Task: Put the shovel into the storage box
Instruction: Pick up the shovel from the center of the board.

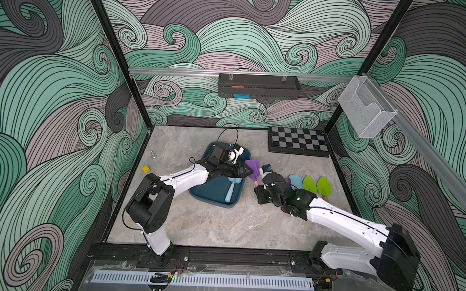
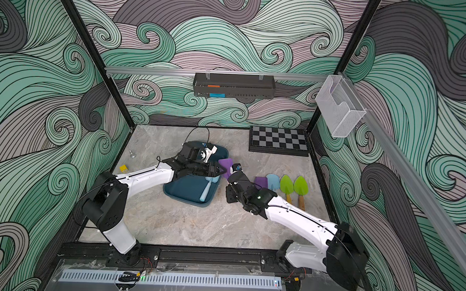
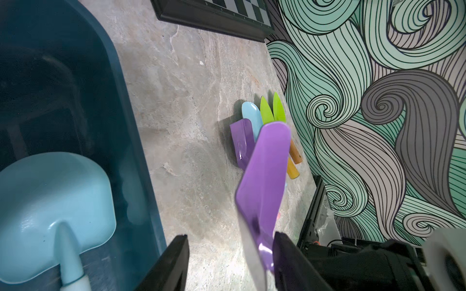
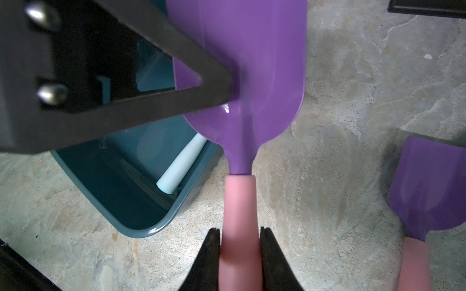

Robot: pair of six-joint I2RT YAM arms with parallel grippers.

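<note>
The robot's right gripper is holding the pink handle [image 1: 256, 183] outside the storage box, so next the left gripper grips the purple blade [image 1: 253, 167] and takes the shovel in.
A purple shovel [image 1: 252, 165] [image 4: 252, 63] with a pink handle hangs in the air just right of the storage box [image 1: 211, 194] [image 4: 126, 196], a dark teal tub. My right gripper [image 4: 239, 229] [image 1: 259, 180] is shut on the pink handle. My left gripper [image 3: 230, 236] [image 1: 248, 171] reaches across the box, open, with the purple blade [image 3: 267, 171] between its jaws. One left finger rests against the blade; the other stands well apart. A light blue shovel [image 1: 230, 190] [image 3: 50, 201] lies inside the box.
On the table to the right lie another purple shovel [image 1: 288, 180], a light blue one [image 1: 296, 181] and two green ones [image 1: 317, 185]. A chessboard [image 1: 298, 141] sits back right. A yellow block [image 1: 145, 169] and a small metal piece [image 1: 152, 154] lie at the left.
</note>
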